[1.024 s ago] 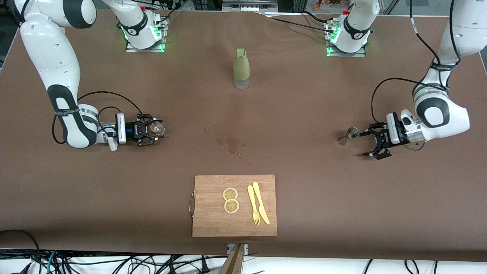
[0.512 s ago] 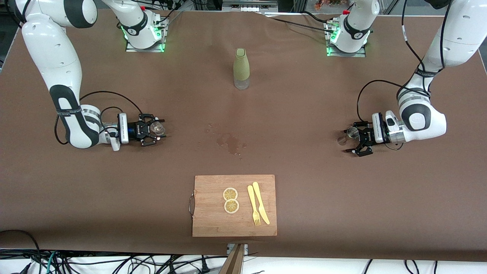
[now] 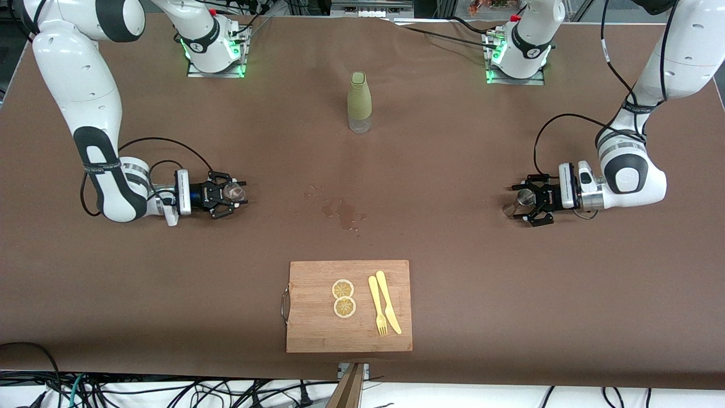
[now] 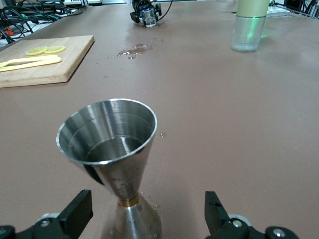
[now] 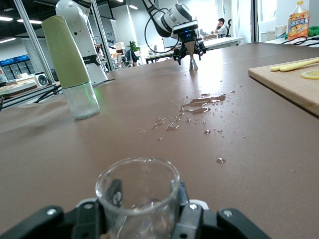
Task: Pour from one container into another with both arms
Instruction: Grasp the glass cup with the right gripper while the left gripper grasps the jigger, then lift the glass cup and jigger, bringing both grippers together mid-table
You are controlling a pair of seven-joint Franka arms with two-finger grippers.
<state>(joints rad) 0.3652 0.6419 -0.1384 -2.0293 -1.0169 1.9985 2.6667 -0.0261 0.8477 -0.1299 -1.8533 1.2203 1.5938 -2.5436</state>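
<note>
The steel jigger's rim (image 3: 234, 192) is well above the clear liquid (image 4: 114, 150), so I expect the steel jigger to hold what flows from the small clear glass when I pour.
A steel jigger (image 3: 525, 197) holding some clear liquid stands on the brown table toward the left arm's end. My left gripper (image 3: 524, 204) is level with it, fingers open on either side and apart from it. In the left wrist view the jigger (image 4: 112, 149) stands between the two fingertips (image 4: 77, 215), off-centre toward one of them. My right gripper (image 3: 233, 197) is low over the table toward the right arm's end, shut on a small clear glass (image 3: 233, 192). In the right wrist view the glass (image 5: 139, 191) is upright, with pads (image 5: 183, 199) pressed against both sides.
A green bottle with a clear base (image 3: 359, 102) stands between the arm bases. A puddle of spilled water (image 3: 342, 212) lies mid-table. Nearer the front camera, a wooden cutting board (image 3: 311, 334) carries two lemon slices (image 3: 343, 298), a yellow fork and a knife.
My left gripper has swung in from beside the jigger and now straddles it with open fingers. The right gripper has kept the glass almost still.
</note>
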